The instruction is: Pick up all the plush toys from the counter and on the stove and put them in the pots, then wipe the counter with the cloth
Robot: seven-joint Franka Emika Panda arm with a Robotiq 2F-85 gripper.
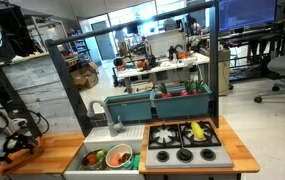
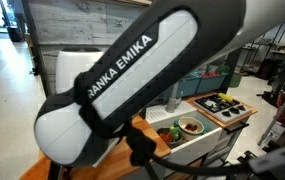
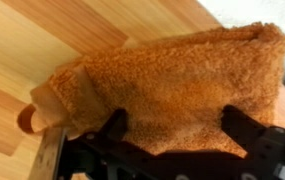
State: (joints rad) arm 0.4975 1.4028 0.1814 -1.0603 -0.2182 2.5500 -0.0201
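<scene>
Next, I wipe back across the wood (image 1: 66,148) toward the sink, because the cloth under my gripper is at the counter's end (image 1: 17,159) away from the sink.
An orange fluffy cloth (image 3: 172,75) lies on the wooden counter (image 3: 42,40) and fills most of the wrist view. My gripper (image 3: 177,122) is open, with its two dark fingers spread wide and their tips down on the cloth. In an exterior view the gripper (image 1: 19,140) is low over the counter's far left end (image 1: 52,150). A yellow plush toy (image 1: 197,130) lies on the black stove (image 1: 182,140). A bowl (image 1: 117,155) in the sink holds red and green toys. It also shows in an exterior view (image 2: 190,125).
The robot's white arm (image 2: 132,75) blocks most of an exterior view. The stove (image 2: 225,105) sits at the right end of the toy kitchen. A teal tub (image 1: 167,103) stands behind the stove. A grey panel (image 1: 37,90) rises behind the counter's left end.
</scene>
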